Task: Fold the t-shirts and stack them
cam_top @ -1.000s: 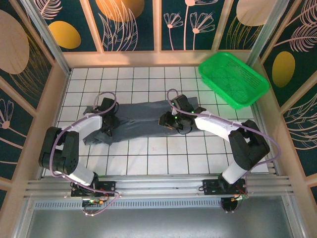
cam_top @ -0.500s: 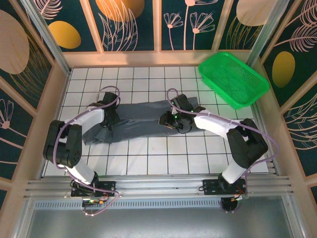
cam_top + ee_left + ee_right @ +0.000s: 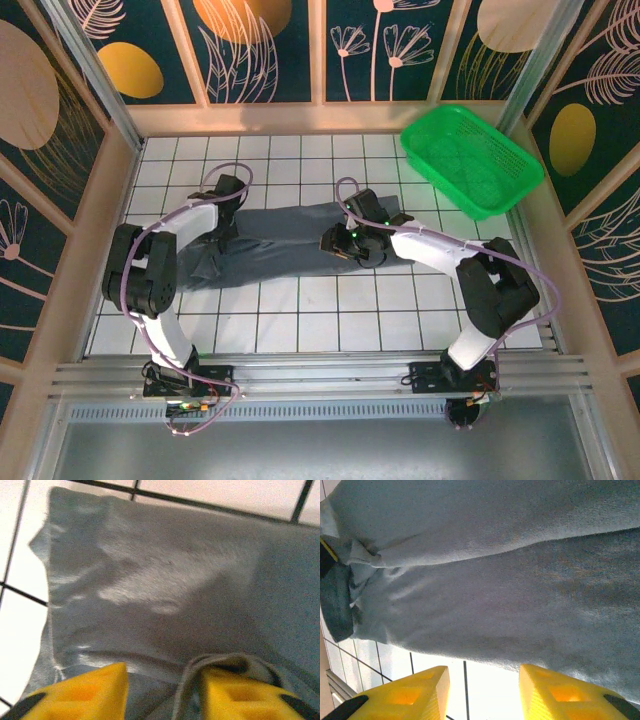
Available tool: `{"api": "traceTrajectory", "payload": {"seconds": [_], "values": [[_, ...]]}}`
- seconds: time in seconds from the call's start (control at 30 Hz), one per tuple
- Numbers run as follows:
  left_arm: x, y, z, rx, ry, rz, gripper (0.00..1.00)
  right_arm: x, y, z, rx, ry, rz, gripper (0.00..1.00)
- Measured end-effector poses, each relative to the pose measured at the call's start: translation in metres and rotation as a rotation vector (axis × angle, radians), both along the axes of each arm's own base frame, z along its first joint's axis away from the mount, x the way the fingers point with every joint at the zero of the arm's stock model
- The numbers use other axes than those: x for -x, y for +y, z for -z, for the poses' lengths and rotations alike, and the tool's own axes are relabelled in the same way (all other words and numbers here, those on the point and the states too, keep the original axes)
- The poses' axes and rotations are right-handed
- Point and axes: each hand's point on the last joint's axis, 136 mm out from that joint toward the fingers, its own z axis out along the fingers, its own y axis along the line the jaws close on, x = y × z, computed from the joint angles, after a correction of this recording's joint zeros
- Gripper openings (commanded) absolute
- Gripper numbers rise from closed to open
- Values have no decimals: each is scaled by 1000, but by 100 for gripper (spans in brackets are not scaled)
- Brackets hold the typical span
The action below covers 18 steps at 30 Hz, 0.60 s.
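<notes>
A raised fold [image 3: 232, 661] of the t-shirt crumples against my left gripper's finger, so I'll retreat, pinch that fold and pull it back toward the t-shirt band's long edge [image 3: 188, 273] nearest my base before folding.
A dark slate-grey t-shirt [image 3: 285, 240] lies as a long folded band across the white tiles. My left gripper [image 3: 222, 232] is over its left end, pointing down. In the left wrist view the yellow jaws [image 3: 162, 680] stand apart, open, and a raised fold of the t-shirt [image 3: 165, 580] drapes against the inner edge of the right finger [image 3: 240, 695]. My right gripper [image 3: 335, 243] sits at the near edge of the band's right part. In the right wrist view it [image 3: 482, 680] is open over bare tile, with the t-shirt [image 3: 495, 580] just beyond the fingertips.
A green mesh basket [image 3: 470, 160] rests tilted at the back right corner. Wooden rails and patterned walls ring the tiled table [image 3: 330, 320]. Bare tiles stretch in front of the shirt and behind it.
My left gripper has shifted a little toward the back over the shirt's left end and its jaws have widened. The left arm's elbow has swung inward. The right arm has stayed still.
</notes>
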Motion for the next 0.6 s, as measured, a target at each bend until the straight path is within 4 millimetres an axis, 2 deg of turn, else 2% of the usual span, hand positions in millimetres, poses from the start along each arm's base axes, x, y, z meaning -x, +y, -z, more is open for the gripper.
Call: {"api": "traceTrajectory", "payload": {"seconds": [0.2, 0.33, 0.4, 0.53, 0.6], "values": [[-3, -5, -30, 51, -61, -22, 45, 0, 0, 0, 0, 0, 1, 42], [-4, -26, -66, 230, -167, -50, 45, 0, 0, 0, -1, 1, 1, 41], [-6, -39, -78, 326, -205, -66, 45, 0, 0, 0, -1, 2, 2, 41], [-5, -54, -76, 436, -200, -98, 43, 0, 1, 3, -1, 6, 0, 41], [-3, -56, -73, 460, -192, -120, 37, 0, 1, 5, 1, 10, 0, 41]]}}
